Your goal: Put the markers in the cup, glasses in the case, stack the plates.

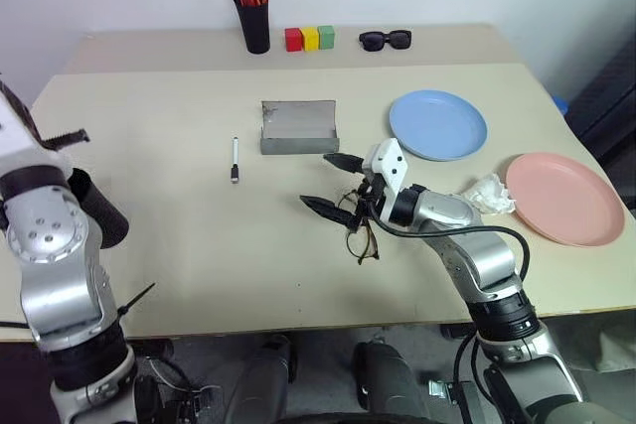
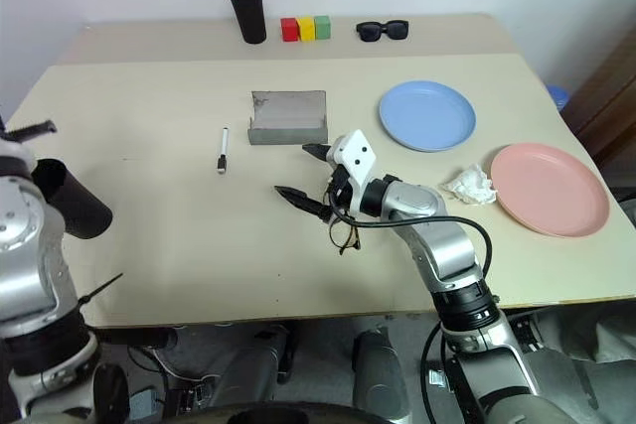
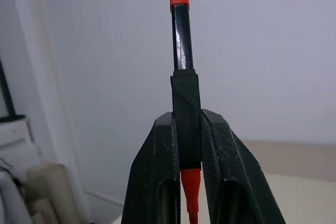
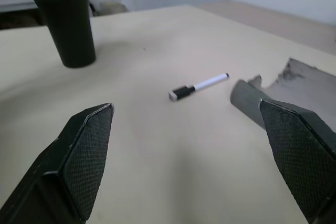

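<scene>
The red marker is upright in my left gripper and its lower end (image 3: pixel 191 193) is free below the fingers. I should keep moving it to the black cup's opening (image 2: pixel 48 176) and release it there.
My left gripper (image 3: pixel 187 116) is shut on the black marker with red ends (image 3: pixel 179 40), held up at the table's left edge. The black cup (image 1: pixel 96 210) stands just beside that arm, partly hidden by it. The white marker (image 1: pixel 236 159) lies on the table left of the open grey case (image 1: pixel 298 127). My right gripper (image 1: pixel 319 181) is open and holds nothing, near the table's middle. The wire-framed glasses (image 1: pixel 364 237) lie right under its wrist, partly covered. A light blue plate (image 1: pixel 437 124) and a pink plate (image 1: pixel 564 198) lie apart on the right.
A tall black pen holder (image 1: pixel 256 22) with orange-capped pens stands at the back, beside red, yellow and green blocks (image 1: pixel 309 39) and black sunglasses (image 1: pixel 385 40). A crumpled white paper (image 1: pixel 489 194) sits between the two plates.
</scene>
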Controlling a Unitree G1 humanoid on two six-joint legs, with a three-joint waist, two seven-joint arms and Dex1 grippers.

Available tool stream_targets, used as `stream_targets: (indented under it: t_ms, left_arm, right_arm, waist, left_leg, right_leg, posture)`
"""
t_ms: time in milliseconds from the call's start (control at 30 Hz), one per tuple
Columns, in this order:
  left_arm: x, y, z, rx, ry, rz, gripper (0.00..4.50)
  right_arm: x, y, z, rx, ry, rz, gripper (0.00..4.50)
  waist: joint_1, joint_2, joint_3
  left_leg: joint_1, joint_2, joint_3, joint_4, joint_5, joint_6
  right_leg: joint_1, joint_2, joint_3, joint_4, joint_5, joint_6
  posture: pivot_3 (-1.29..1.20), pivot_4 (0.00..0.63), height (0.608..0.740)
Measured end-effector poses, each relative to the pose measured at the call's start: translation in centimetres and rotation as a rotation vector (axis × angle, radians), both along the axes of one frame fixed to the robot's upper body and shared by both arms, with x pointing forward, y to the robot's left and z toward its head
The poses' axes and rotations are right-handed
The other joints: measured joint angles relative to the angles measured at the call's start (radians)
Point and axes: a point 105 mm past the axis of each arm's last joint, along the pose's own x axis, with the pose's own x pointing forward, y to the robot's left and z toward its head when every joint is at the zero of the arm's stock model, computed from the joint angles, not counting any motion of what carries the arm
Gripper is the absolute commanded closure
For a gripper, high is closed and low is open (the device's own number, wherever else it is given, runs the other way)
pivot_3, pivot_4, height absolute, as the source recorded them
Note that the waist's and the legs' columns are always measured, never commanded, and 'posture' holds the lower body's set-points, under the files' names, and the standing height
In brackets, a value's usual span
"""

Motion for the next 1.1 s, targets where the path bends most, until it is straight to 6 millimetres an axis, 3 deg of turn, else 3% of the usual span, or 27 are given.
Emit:
stream_targets:
  t_ms: [333,800,1100]
  left_arm:
    - [-1.5,0.6,-4.8,-0.077,0.063,0.062,4.48]
    - [-1.4,1.3,-8.6,-0.16,0.108,0.111,4.48]
    - [-1.5,1.3,-9.1,-0.183,0.108,0.121,4.48]
  right_arm:
    - [-0.5,0.4,1.4,0.091,0.026,0.082,0.0]
    - [-0.7,0.5,1.6,0.097,0.02,0.089,0.0]
    - [-0.8,0.5,1.8,0.098,0.012,0.088,0.0]
  waist:
    - [0.0,0.0,0.0]
    - [-0.001,0.0,0.0]
    - [-0.001,0.0,0.0]
  left_leg:
    - [0.0,0.0,0.0,0.0,0.0,0.0]
    - [0.0,0.001,0.0,0.0,0.0,0.0]
    - [0.0,0.001,0.0,0.0,0.0,0.0]
  right_leg:
    - [0.0,0.0,0.0,0.0,0.0,0.0]
    - [-0.001,0.0,0.0,0.0,0.0,0.0]
    - [-0.001,0.0,0.0,0.0,0.0,0.0]
  posture:
    - [0.0,0.15,0.74]
    - [0.0,0.15,0.74]
    - [0.0,0.15,0.74]
